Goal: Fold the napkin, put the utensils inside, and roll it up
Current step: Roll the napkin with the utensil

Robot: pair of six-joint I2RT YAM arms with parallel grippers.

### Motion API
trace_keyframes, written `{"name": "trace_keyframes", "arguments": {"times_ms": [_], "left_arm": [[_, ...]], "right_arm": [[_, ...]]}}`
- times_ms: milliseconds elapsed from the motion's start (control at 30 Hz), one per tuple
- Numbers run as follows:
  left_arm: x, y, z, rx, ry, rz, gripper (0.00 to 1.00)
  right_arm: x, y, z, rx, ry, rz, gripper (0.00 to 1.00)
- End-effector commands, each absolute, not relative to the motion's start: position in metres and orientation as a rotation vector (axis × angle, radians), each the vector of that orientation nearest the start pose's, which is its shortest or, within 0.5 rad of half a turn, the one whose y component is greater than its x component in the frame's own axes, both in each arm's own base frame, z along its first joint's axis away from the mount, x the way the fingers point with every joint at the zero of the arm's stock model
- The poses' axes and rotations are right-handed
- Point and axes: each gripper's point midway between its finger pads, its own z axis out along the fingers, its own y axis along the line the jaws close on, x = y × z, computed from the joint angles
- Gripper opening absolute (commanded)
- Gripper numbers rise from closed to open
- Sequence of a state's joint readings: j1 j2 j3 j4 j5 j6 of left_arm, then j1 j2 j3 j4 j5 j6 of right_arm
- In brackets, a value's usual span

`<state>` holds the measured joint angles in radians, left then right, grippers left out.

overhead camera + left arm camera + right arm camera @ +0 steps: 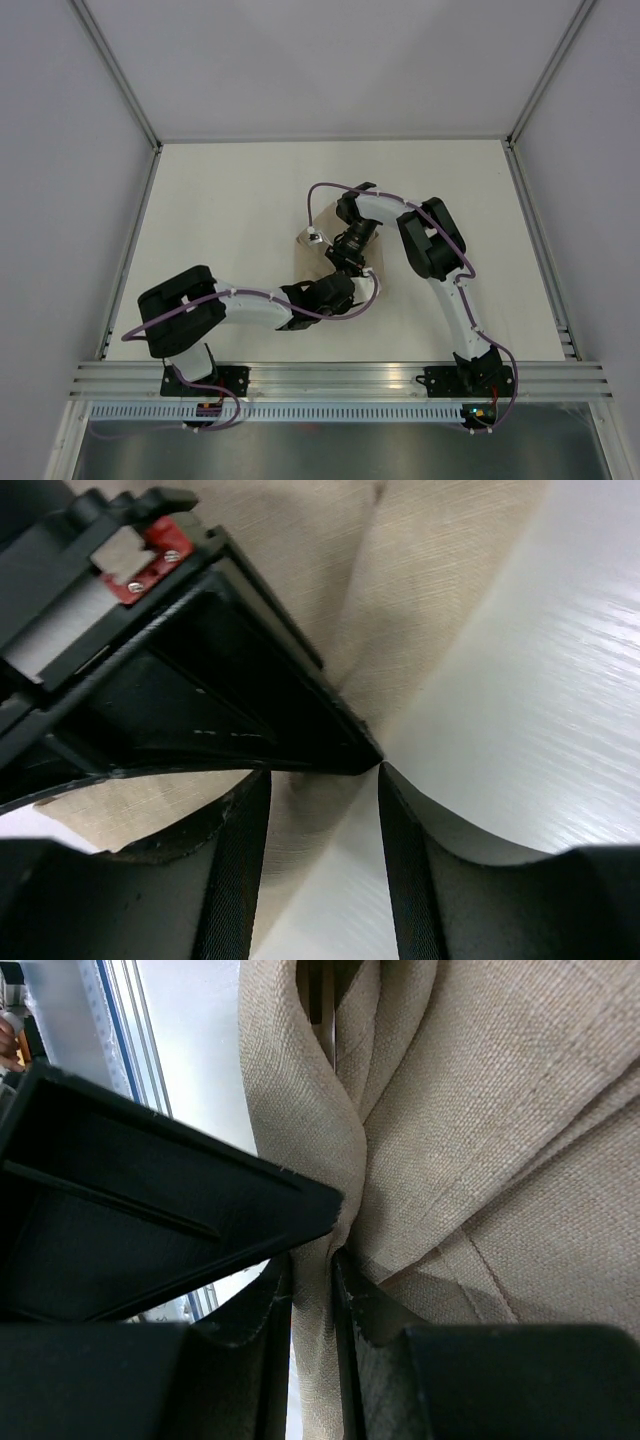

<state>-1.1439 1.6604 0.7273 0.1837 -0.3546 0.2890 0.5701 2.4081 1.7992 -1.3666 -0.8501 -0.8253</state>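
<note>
My left gripper should hold the fold [316, 805] while my right gripper grabs it from above, because my right gripper is tipped over with the napkin's raised fold [312, 1145].
The beige napkin [310, 260] lies bunched at the table's middle, mostly hidden under both grippers in the top view. My right gripper [345, 262] is shut on a raised fold of the napkin [480, 1110], the cloth pinched between its fingers [312, 1270]. My left gripper [345, 290] sits right against it, open, its fingers [322, 780] straddling the napkin's edge [440, 590] just above the white table. The right gripper's black finger [200, 680] fills the upper left of the left wrist view. The pink fork is hidden.
White table [540, 730] surrounds the cloth. The aluminium rail [340, 375] with the arm bases runs along the near edge, and also shows in the right wrist view [130, 1030]. Grey walls enclose the other sides.
</note>
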Motion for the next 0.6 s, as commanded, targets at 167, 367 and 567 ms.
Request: {"name": "trace_keyframes", "arguments": {"times_ms": [167,367,567], "left_arm": [[0.242,-0.317,0.015,1.326,1.892,-0.049,0.51],[0.225,-0.315,-0.008,1.416,1.99,-0.147,0.21],[0.209,-0.316,-0.026,1.494,2.102,-0.282,0.04]], "right_arm": [[0.246,0.254,-0.043,-1.918,2.536,1.195,0.22],[0.247,0.252,-0.042,-1.913,2.538,1.19,0.22],[0.248,0.255,-0.033,-1.898,2.512,1.214,0.3]]}}
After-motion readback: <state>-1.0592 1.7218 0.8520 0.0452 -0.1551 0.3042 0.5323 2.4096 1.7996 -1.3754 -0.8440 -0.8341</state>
